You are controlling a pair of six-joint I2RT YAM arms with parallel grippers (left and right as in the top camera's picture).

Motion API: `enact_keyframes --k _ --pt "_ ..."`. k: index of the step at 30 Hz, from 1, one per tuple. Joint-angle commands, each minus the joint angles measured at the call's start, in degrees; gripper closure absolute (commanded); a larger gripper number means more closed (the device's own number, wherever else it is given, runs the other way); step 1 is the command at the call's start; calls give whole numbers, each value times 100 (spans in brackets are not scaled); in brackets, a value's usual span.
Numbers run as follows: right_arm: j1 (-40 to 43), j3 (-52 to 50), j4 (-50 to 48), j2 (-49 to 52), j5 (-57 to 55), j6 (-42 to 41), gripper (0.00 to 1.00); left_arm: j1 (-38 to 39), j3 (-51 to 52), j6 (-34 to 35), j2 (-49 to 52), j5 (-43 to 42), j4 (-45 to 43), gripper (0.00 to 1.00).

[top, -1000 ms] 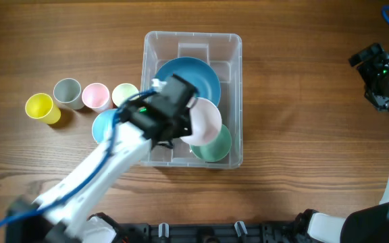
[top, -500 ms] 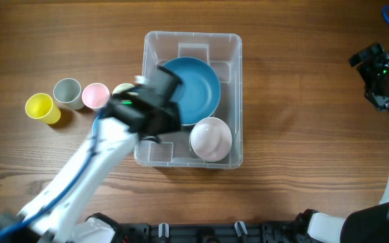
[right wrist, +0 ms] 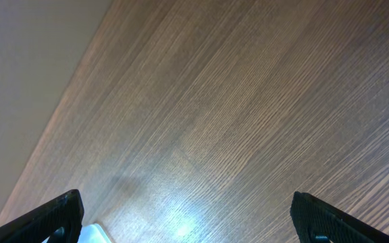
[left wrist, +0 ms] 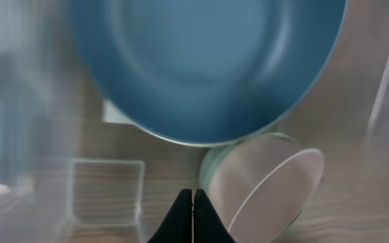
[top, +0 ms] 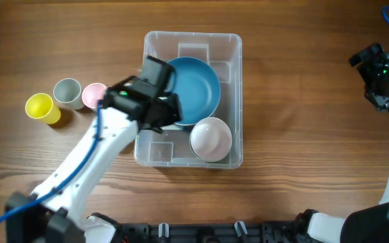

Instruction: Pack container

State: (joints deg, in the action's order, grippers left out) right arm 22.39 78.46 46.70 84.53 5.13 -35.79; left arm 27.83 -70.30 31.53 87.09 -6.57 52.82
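The pale pink bowl sits at a tilt on the green one, so next my left gripper sets it level first and then stacks the light blue bowl there.
The clear plastic container stands at the table's middle. Inside lie a large blue bowl and a pale pink bowl nested on a green one. In the left wrist view the blue bowl fills the top and the pink bowl lies tilted below it. My left gripper hovers over the container's left side, its fingers shut and empty. My right gripper is at the far right, open over bare wood.
Left of the container stand a yellow cup, a grey cup and a pink cup. The left arm hides what lies beside them. Bare wood lies in front of the container.
My left gripper stayed shut and drew back a little to the left from the pink bowl, which now rests in the container's front right. The right arm has not moved.
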Motion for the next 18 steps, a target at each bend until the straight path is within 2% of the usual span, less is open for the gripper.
enact_keyframes --k 1,13,18 --pt "9 17 -13 61 46 -42 0 446 98 -111 415 223 -146 96" --pt "9 17 -13 61 46 -44 0 988 98 -131 1436 341 -555 96" --pt "9 17 -13 61 46 -42 0 935 -52 -129 1126 345 -501 96"
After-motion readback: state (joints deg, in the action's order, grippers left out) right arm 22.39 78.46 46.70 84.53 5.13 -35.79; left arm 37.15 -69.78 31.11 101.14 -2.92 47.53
